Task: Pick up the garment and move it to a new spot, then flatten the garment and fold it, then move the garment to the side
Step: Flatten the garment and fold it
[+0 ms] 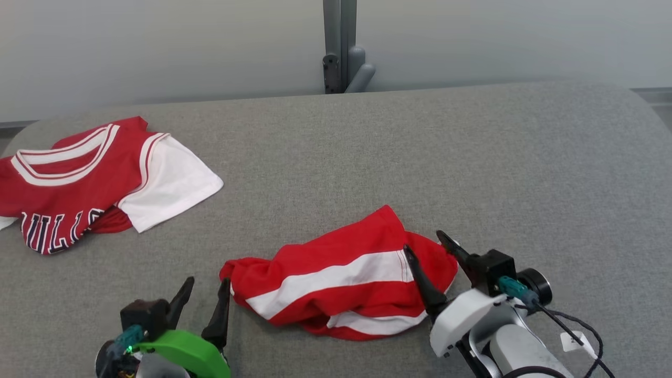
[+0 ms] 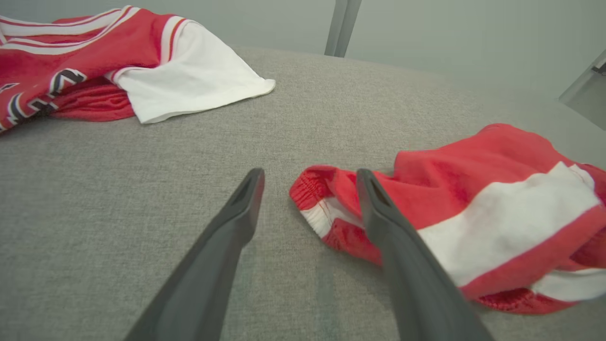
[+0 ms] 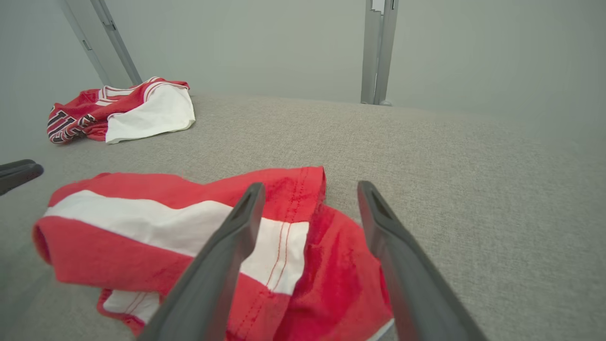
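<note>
My gripper will flatten and fold the shorts. The white stripe (image 1: 337, 274) runs lengthwise to the stitched hem (image 1: 404, 265), so it will then lie along one edge of the shorts.
A crumpled pair of red shorts with white stripes (image 1: 344, 278) lies on the grey table near its front edge, also seen as the shorts (image 2: 473, 222) and the shorts (image 3: 189, 237) in the wrist views. My left gripper (image 1: 206, 294) stands open just left of the shorts' waistband end, its right finger (image 2: 378, 213) beside the elastic hem. My right gripper (image 1: 425, 249) is open over the shorts' right end, with the red cloth between and below its fingers (image 3: 241, 222).
A red and white basketball jersey (image 1: 79, 178) lies bunched at the table's far left, seen too as the jersey (image 2: 94, 61) and the jersey (image 3: 123, 109). A grey post (image 1: 340, 47) rises behind the table (image 1: 472, 173). A cable and tag trail from my right wrist.
</note>
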You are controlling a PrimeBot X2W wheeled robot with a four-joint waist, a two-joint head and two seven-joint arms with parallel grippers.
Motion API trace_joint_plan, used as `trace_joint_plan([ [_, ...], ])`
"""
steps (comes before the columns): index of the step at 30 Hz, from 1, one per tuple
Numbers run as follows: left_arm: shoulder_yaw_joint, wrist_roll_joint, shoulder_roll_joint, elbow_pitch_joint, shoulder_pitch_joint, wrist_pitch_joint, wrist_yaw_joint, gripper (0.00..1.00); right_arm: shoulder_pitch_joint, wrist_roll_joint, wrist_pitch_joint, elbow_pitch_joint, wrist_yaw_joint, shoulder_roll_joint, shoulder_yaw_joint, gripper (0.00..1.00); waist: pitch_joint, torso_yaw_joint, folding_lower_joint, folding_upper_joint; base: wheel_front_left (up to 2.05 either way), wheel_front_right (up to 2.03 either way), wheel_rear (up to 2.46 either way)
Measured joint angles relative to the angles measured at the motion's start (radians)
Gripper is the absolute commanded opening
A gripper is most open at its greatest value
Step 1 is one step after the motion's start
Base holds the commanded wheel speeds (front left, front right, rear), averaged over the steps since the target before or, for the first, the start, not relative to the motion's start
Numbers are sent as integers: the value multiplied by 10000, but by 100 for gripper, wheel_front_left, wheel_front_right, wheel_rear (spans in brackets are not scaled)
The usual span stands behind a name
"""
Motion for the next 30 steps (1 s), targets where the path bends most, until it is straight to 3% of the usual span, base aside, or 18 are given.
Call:
trace_joint_plan([
  [6,-961,-683,144,857,-1052,399,0,100,-911,337,29,1043,-2,0,698,100,667,38,0,0,0,0,0],
  [16,-1490,-1944,531,1484,-1272,42,0,100,-946,790,-198,1657,0,-2,1668,100,959,41,0,0,0,0,0],
  [30,-2059,-2832,809,2211,-1650,324,0,100,-989,598,-318,1670,0,-2,1703,100,889,-26,2,0,0,0,0],
])
